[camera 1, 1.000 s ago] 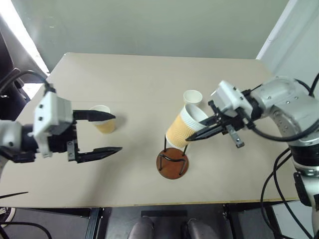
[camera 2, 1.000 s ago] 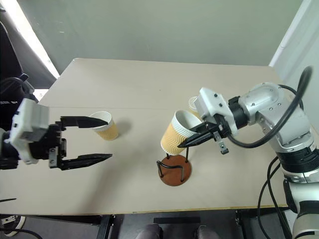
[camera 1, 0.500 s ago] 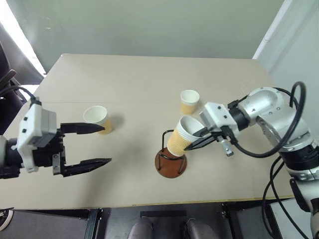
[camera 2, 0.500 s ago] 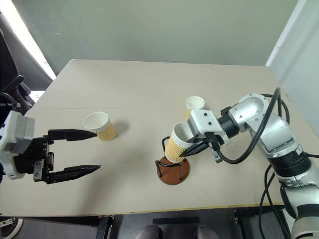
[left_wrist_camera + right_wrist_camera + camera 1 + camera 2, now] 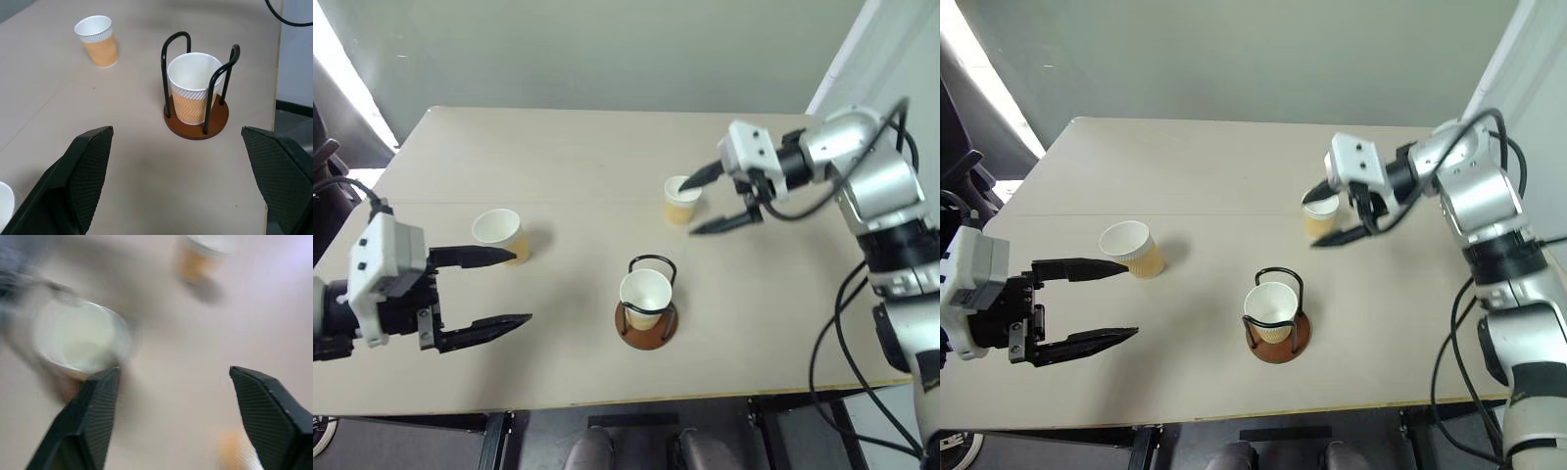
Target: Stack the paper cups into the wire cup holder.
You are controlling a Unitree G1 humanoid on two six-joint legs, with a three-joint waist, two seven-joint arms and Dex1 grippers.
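The holder's paper cup (image 5: 646,291) is standing empty. The paper cup (image 5: 682,202) by my right gripper will nest almost up to its rim when I lower it.
The wire cup holder (image 5: 660,333), a reddish-brown disc with black wire loops, stands near the table's front middle. One paper cup (image 5: 644,292) sits upright inside it, seen also in the left wrist view (image 5: 193,83). A second paper cup (image 5: 501,235) stands to the left, just beyond my left gripper (image 5: 522,287), which is open and empty. The third paper cup (image 5: 1322,217) stands at the back right. My right gripper (image 5: 687,210) hovers open by that cup with nothing between its fingers.
The beige table (image 5: 578,147) has bare surface at the back and between the cups. Its front edge (image 5: 607,399) runs just below the holder. Black cables (image 5: 842,333) hang off the right arm beside the table's right edge.
My right gripper let go of the cup, which now stands upright in the holder. It opened and swung away toward the back-right cup. The left gripper stayed where it was, open.
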